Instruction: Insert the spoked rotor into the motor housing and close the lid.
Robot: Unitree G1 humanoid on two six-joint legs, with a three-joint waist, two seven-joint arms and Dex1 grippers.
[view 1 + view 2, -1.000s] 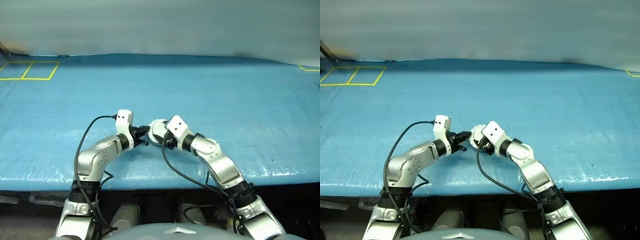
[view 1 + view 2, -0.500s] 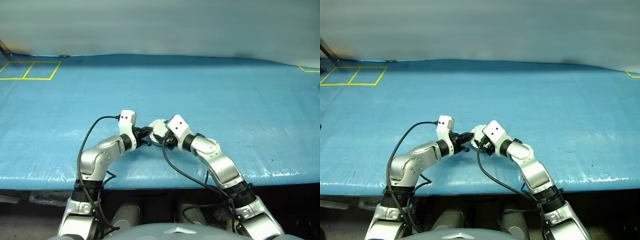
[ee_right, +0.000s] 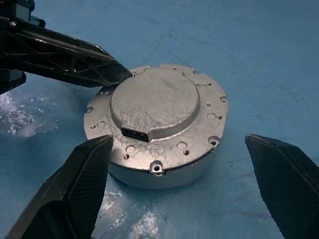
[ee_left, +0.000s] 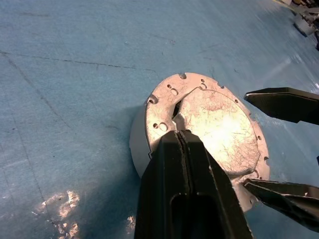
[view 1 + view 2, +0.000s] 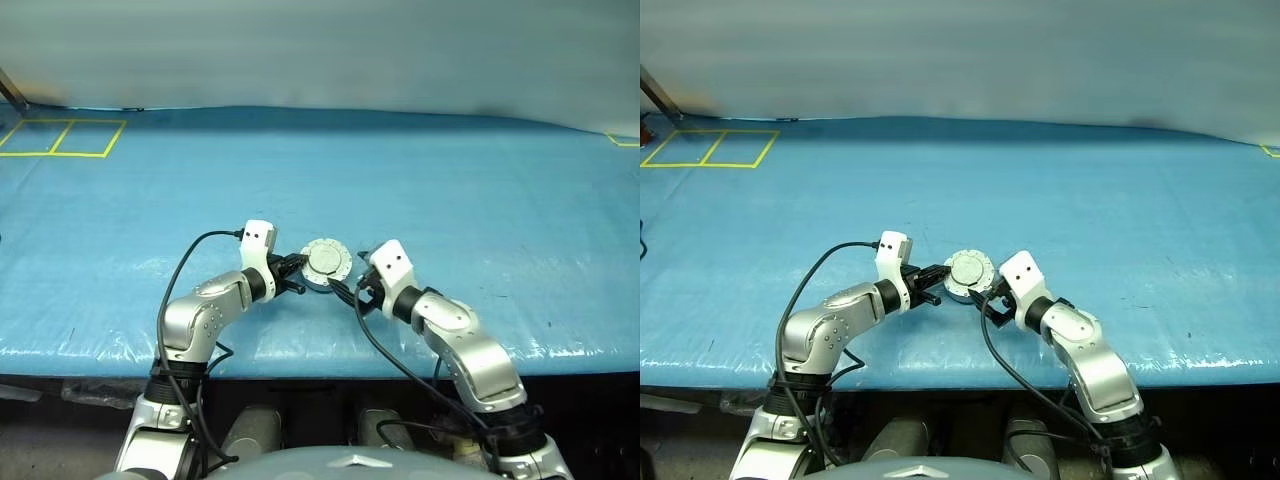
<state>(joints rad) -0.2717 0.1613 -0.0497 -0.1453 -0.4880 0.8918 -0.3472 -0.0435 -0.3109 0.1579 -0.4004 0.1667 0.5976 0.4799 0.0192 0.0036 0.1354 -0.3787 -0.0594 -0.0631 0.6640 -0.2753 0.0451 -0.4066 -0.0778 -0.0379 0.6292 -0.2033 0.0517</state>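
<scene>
The lid's rim (image 3: 187,155) still stands a little off the housing, so I expect the lid will go down fully when I next squeeze it and the housing together with my right gripper, before I lift and carry them.
The motor housing (image 3: 158,177) stands on the blue table with the lid (image 3: 157,112) lying flat on it, smooth grey face and raised centre up. The spoked rotor is hidden. My left gripper (image 4: 182,137) is shut, and its tips rest on the lid's rim from the left (image 5: 297,270). Just right of the housing and a little toward me, my right gripper (image 5: 358,285) is open. Its two fingers (image 3: 79,179) stand wide apart, both at the right and near side of the housing, without touching it.
The table is covered in a blue sheet (image 5: 450,200), and its front edge (image 5: 320,350) runs close below the arms. Yellow tape squares (image 5: 60,140) mark the far left corner. A short yellow tape mark (image 5: 622,140) sits at the far right.
My right gripper has opened and drawn back to the right, off the housing. The lid's grey top now shows in full. The left gripper has stayed in place.
</scene>
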